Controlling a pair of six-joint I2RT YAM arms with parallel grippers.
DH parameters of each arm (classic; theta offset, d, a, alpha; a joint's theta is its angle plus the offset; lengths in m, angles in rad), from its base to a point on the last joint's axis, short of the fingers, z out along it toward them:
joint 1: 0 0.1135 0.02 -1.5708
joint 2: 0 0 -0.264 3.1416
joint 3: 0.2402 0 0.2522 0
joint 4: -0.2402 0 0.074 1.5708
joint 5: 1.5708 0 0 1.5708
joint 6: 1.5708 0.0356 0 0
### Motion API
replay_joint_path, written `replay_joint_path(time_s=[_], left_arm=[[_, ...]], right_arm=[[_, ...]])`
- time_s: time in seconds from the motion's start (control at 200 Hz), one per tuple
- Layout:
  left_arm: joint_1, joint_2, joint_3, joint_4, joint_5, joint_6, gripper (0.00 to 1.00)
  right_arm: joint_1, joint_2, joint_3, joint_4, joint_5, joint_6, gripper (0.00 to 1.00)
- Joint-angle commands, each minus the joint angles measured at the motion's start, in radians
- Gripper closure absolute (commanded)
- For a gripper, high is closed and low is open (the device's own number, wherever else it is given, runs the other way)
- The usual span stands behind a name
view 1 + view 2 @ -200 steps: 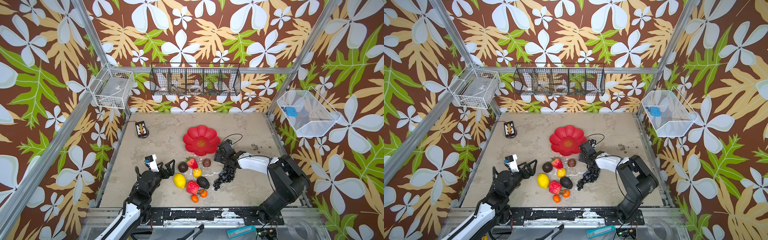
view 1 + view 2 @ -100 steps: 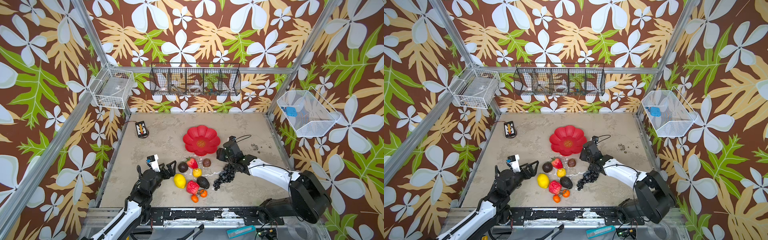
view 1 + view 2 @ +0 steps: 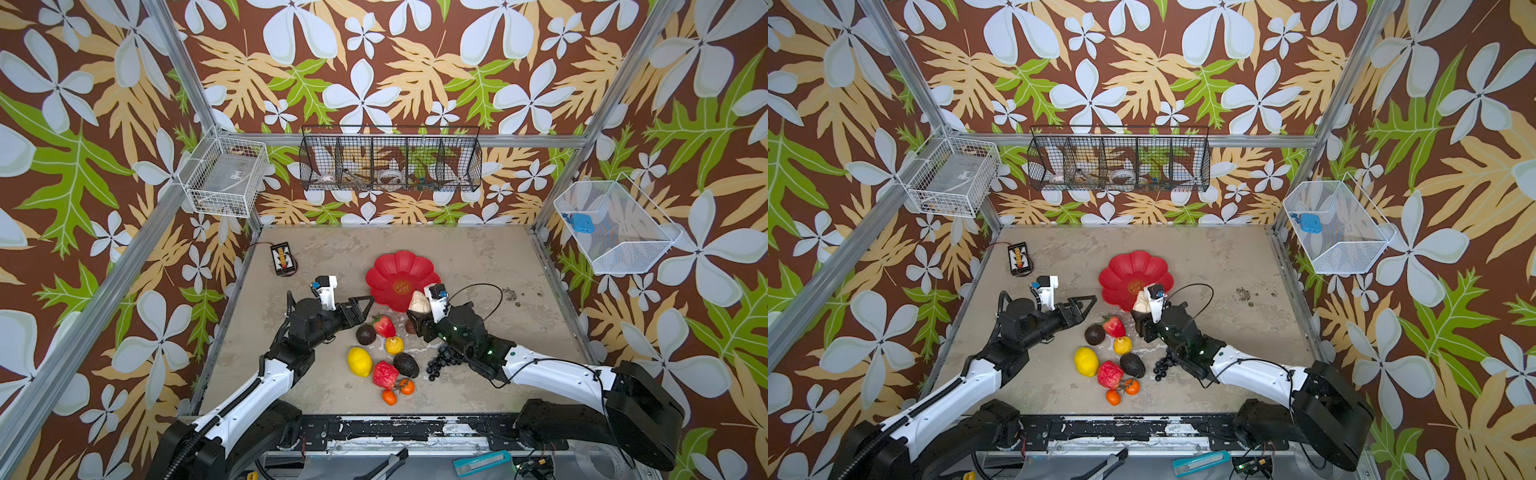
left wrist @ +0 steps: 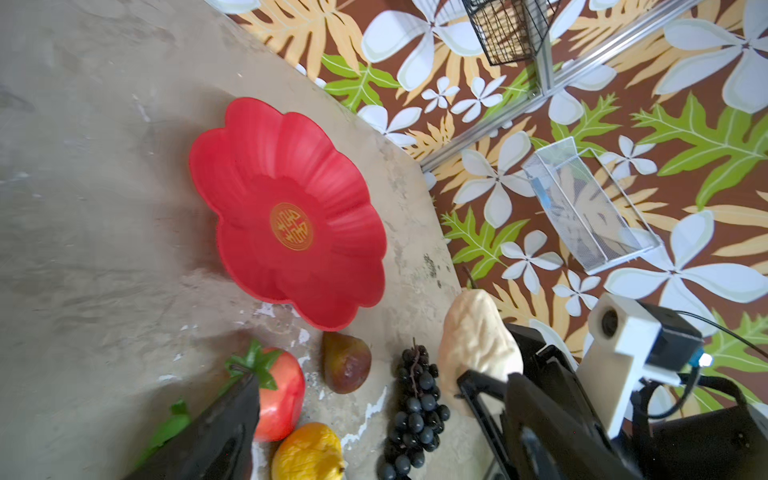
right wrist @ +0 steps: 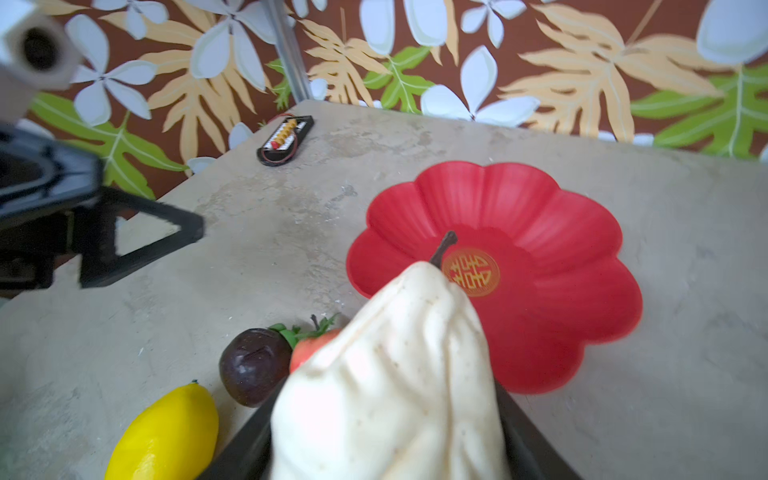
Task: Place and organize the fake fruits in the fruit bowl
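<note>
The beige pear's wide body [image 5: 392, 400] is wrapped in my right gripper and its stem end is free, so my left gripper should grab that stem [image 5: 442, 248] and take the pear to the bowl.
The red flower-shaped fruit bowl [image 3: 390, 270] [image 3: 1125, 270] [image 4: 266, 174] [image 5: 552, 249] lies empty mid-table. My right gripper [image 3: 417, 318] [image 5: 386, 440] is shut on the beige pear [image 3: 418, 302] [image 3: 1140, 302] [image 4: 478, 336] [image 5: 399, 374], held off the table at the bowl's near rim. My left gripper [image 3: 362, 311] [image 3: 1086, 311] [image 4: 374, 432] hangs open just left of the tomato [image 3: 384, 326] [image 4: 282, 395]. On the table lie a dark round fruit [image 3: 365, 334], a lemon [image 3: 360, 361], a red apple [image 3: 385, 374], an avocado [image 3: 406, 365], black grapes [image 3: 440, 362] and two oranges [image 3: 389, 397].
A small yellow-orange fruit [image 3: 394, 345] and a brown fig [image 4: 347, 361] lie among the pile. A black battery holder [image 3: 284, 259] sits at the back left of the table. Wire baskets [image 3: 390, 164] hang on the walls. Dark crumbs [image 3: 509, 294] lie right of the bowl.
The right gripper has lifted the pear and shifted left to the bowl's near rim, its arm swinging out to the right. The left gripper has moved forward and right, closer to the tomato.
</note>
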Motion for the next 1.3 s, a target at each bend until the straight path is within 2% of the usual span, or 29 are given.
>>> replay_joint_path(time_s=[0.0,0.175,0.33,0.536,0.766,0.876,1.296], left_arm=[[-0.008,0.035,0.05,-0.026,0.122,-0.008,0.1],[-0.047,0.058,0.124,-0.09,0.172,0.036,0.14],[-0.064,0.071,0.156,-0.135,0.175,0.05,0.18],[-0.065,0.105,0.189,-0.185,0.176,0.075,0.39],[-0.066,0.113,0.187,-0.189,0.175,0.078,0.55],[-0.066,0.106,0.181,-0.192,0.17,0.077,0.68],[-0.066,0.11,0.179,-0.222,0.146,0.079,0.73]], right_arm=[[0.062,0.007,0.002,0.075,0.06,-0.161,0.36],[0.17,0.032,-0.001,0.106,0.172,-0.228,0.35],[0.217,0.048,0.002,0.131,0.206,-0.243,0.36],[0.268,0.094,0.03,0.125,0.251,-0.272,0.36],[0.305,0.15,0.063,0.115,0.289,-0.284,0.38],[0.314,0.163,0.072,0.113,0.298,-0.284,0.38],[0.317,0.172,0.067,0.124,0.325,-0.283,0.39]])
